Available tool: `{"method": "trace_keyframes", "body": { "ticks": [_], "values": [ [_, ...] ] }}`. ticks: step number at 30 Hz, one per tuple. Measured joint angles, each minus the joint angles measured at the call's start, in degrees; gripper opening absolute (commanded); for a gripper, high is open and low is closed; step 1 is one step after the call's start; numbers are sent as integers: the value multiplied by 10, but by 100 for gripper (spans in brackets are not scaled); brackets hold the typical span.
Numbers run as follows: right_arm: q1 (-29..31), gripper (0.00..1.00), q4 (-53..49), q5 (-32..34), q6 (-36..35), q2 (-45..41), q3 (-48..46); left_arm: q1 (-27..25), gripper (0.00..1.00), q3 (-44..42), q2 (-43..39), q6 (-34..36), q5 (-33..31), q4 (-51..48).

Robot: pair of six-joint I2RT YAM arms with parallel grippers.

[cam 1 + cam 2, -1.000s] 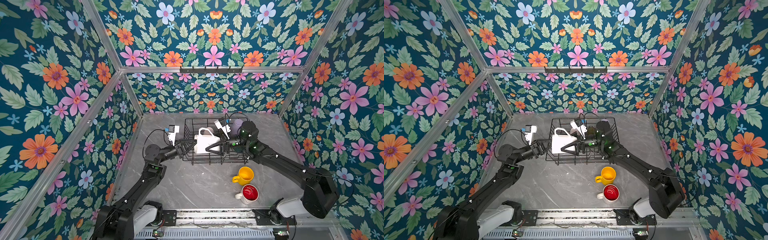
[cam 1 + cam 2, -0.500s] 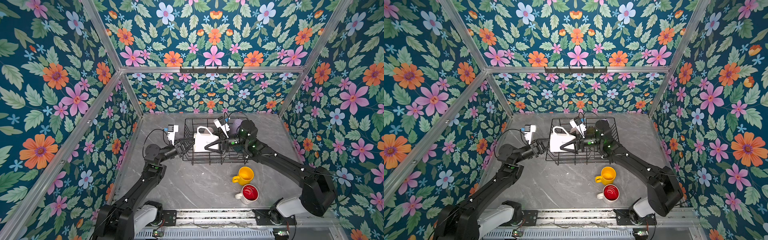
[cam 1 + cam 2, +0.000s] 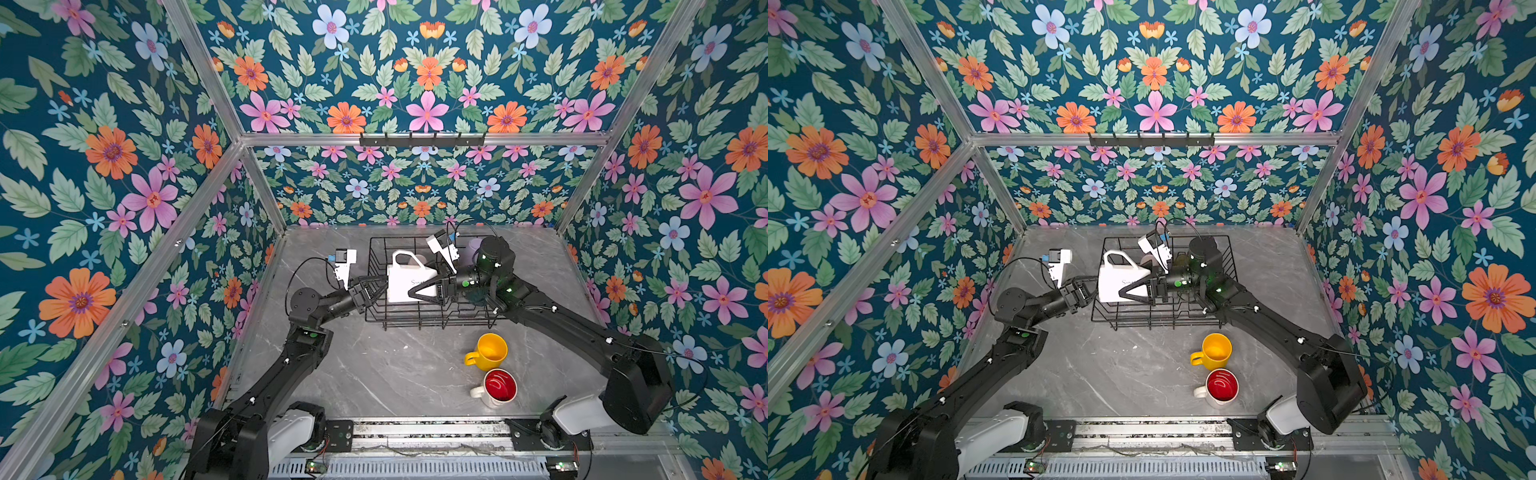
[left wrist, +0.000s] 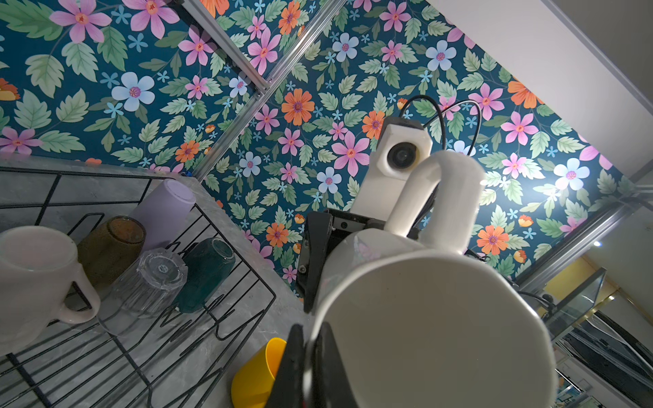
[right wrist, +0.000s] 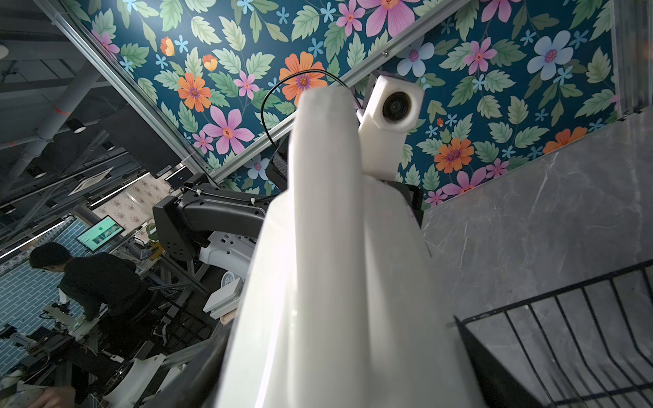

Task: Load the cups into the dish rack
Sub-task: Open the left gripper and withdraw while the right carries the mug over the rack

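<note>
The white faceted mug's rim (image 3: 389,284) is in my left gripper and has to face down, so next my right gripper grips the mug's body (image 3: 405,283) and lowers the mug's rim into the rack.
A white faceted mug (image 3: 405,282) (image 3: 1117,282) hangs on its side over the left part of the black wire dish rack (image 3: 415,326) (image 3: 1142,324), held from both ends. My left gripper (image 3: 376,289) (image 4: 306,339) is shut on its rim (image 4: 424,318). My right gripper (image 3: 415,286) (image 3: 1127,291) spans the mug's body (image 5: 335,282), one finger on each side. Inside the rack stand a pale pink mug (image 4: 31,275), an olive-brown glass (image 4: 109,247), a clear glass (image 4: 152,279), a dark teal cup (image 4: 205,272) and a lilac tumbler (image 4: 162,208), all upside down.
On the grey table in front of the rack sit a yellow mug (image 3: 490,351) (image 3: 1214,351) and, nearer the front rail, a white red-lined mug (image 3: 498,386) (image 3: 1221,386). Flowered walls close in the left, back and right sides.
The right gripper's jaws have narrowed a little around the white mug. The mug and both arms have hardly moved.
</note>
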Motion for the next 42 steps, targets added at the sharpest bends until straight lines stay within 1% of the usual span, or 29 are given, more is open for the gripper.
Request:
{"method": "trace_keyframes", "body": {
  "ticks": [2, 3, 7, 11, 13, 17, 20, 23, 25, 26, 28, 30, 32, 33, 37, 40, 42],
  "values": [
    [1, 0, -16, 4, 0, -3, 5, 0, 17, 1, -1, 4, 0, -6],
    [2, 0, -26, 9, 2, -4, 7, 0, 23, 3, -2, 7, 0, -12],
    [2, 0, -62, 31, 1, -10, 12, 2, 50, 10, -6, 20, 3, -25],
    [0, 0, -92, 52, -4, -22, 14, 5, 70, 11, -13, 31, 2, -36],
    [0, 0, -106, 58, -8, -30, 15, 8, 78, 11, -18, 40, 0, -49],
    [-10, 0, -137, 67, -16, -46, 20, 10, 86, 12, -38, 70, -14, -91],
    [-19, 0, -179, 108, -27, -59, 33, 15, 93, 20, -67, 117, -46, -162],
    [-20, 0, -251, 170, -49, -65, 64, 19, 96, 37, -101, 177, -119, -265],
    [-19, 0, -306, 216, -65, -63, 92, 19, 98, 45, -127, 212, -191, -333],
    [-19, 0, -330, 235, -73, -59, 106, 19, 99, 47, -141, 225, -233, -364],
    [-16, 0, -385, 283, -87, -41, 140, 19, 100, 47, -170, 245, -341, -429],
    [-9, 0, -435, 330, -98, -22, 170, 19, 100, 41, -195, 257, -435, -475],
    [4, 0, -486, 373, -113, 0, 204, 20, 100, 27, -217, 261, -504, -510],
    [9, 0, -509, 390, -119, 12, 221, 20, 100, 17, -229, 260, -531, -523],
    [19, 0, -580, 436, -137, 67, 291, 19, 100, -7, -263, 259, -598, -560],
    [33, 0, -630, 482, -153, 110, 343, 19, 100, -13, -282, 258, -631, -573],
    [44, 0, -659, 496, -165, 142, 381, 19, 100, -17, -294, 254, -646, -582]
  ]
}}
